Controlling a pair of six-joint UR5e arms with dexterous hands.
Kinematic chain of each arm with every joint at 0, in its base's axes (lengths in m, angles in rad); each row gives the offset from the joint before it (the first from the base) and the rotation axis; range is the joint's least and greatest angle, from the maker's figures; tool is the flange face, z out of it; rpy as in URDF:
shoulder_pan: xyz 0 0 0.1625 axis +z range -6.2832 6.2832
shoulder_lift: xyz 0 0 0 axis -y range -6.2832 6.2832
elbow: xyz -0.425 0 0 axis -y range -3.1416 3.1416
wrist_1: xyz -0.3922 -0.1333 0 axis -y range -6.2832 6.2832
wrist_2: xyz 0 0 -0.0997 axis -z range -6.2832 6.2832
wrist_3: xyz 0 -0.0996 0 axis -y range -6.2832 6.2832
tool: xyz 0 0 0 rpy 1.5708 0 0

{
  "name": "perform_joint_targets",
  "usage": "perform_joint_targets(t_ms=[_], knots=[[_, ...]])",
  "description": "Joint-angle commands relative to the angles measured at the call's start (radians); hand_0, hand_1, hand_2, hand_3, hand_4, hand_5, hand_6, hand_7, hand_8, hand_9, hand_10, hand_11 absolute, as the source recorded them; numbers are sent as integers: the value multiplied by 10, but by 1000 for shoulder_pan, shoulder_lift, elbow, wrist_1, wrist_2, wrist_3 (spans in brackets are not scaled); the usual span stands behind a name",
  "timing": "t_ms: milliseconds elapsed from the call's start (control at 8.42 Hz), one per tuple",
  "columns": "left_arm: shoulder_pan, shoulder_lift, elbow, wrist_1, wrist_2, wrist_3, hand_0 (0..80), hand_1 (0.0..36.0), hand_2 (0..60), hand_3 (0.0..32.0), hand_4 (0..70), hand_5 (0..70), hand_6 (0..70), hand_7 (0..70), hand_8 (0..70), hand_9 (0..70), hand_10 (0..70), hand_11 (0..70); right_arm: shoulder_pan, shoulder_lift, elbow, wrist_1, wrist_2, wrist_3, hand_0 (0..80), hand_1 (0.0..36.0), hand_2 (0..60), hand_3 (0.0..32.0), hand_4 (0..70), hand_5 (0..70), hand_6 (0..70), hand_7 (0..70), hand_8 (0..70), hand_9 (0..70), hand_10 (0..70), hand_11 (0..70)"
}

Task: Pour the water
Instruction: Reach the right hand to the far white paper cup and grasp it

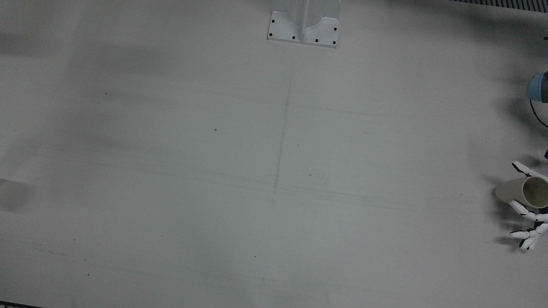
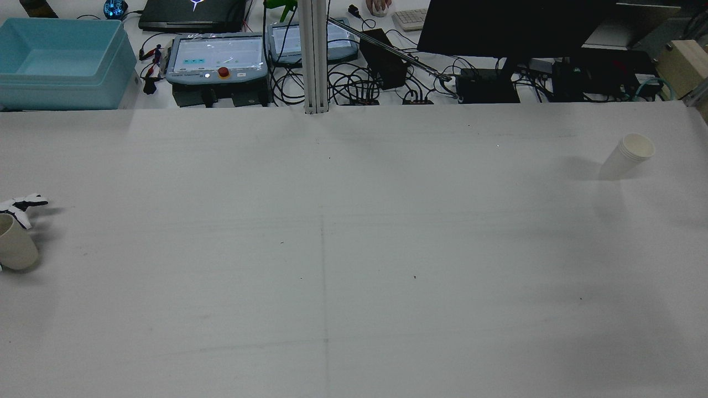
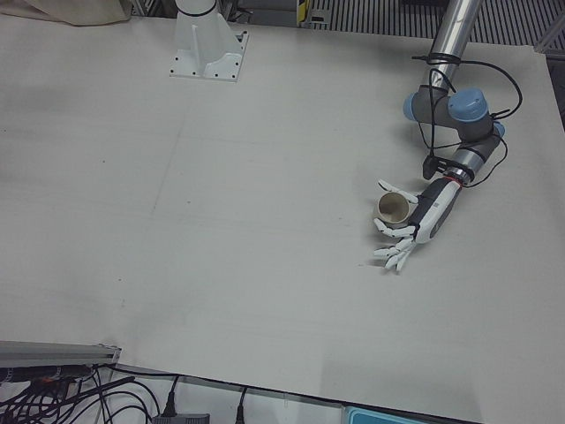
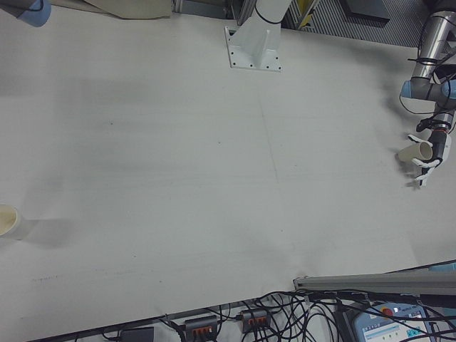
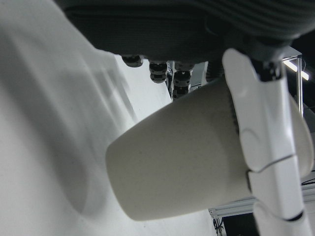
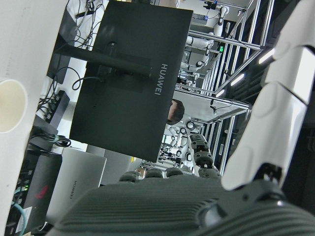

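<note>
The beige cup's plain shaded (image 1: 512,190) inside (image 1: 536,192) can be seen deep in its opening, so the beige cup should be empty when I carry it.
A beige paper cup (image 3: 393,209) is held just above the table at its far left edge; it also shows in the rear view (image 2: 16,246) and the front view (image 1: 520,190). My left hand (image 3: 410,228) is closed around it, the thumb on one side and the fingers (image 1: 527,211) on the other. In the left hand view one finger (image 5: 263,147) lies along the cup (image 5: 182,167). A white paper cup (image 2: 630,156) stands far off on the right side, also in the right-front view (image 4: 10,221). My right hand (image 6: 280,113) shows only in its own view, finger straight, holding nothing.
White arm pedestal (image 1: 305,25) at the table's robot side. Beyond the far edge lie a blue bin (image 2: 61,61), teach pendants (image 2: 215,58), cables and a black monitor (image 2: 514,25). The left arm's elbow (image 3: 446,106) hangs above the table's corner.
</note>
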Motion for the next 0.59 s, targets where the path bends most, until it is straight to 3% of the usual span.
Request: perform_joint_targets(t_ms=[0, 119, 475], knots=[[0, 0, -126, 123, -9, -59, 516, 350, 600, 0, 700, 700, 156, 225, 59, 83, 8, 27, -119, 229, -784, 542, 40, 34, 492, 174, 88, 0, 23, 58, 2, 0, 0, 0, 0, 0], [0, 0, -145, 137, -12, -62, 510, 341, 600, 0, 700, 700, 156, 225, 60, 84, 9, 27, -136, 242, -798, 541, 39, 36, 496, 180, 98, 0, 42, 95, 17, 17, 0, 0, 0, 0], [-3, 8, -147, 141, -13, -86, 517, 333, 600, 0, 700, 700, 153, 223, 59, 83, 7, 24, -155, 334, -841, 511, 40, 14, 490, 175, 102, 0, 33, 97, 21, 31, 0, 0, 0, 0]])
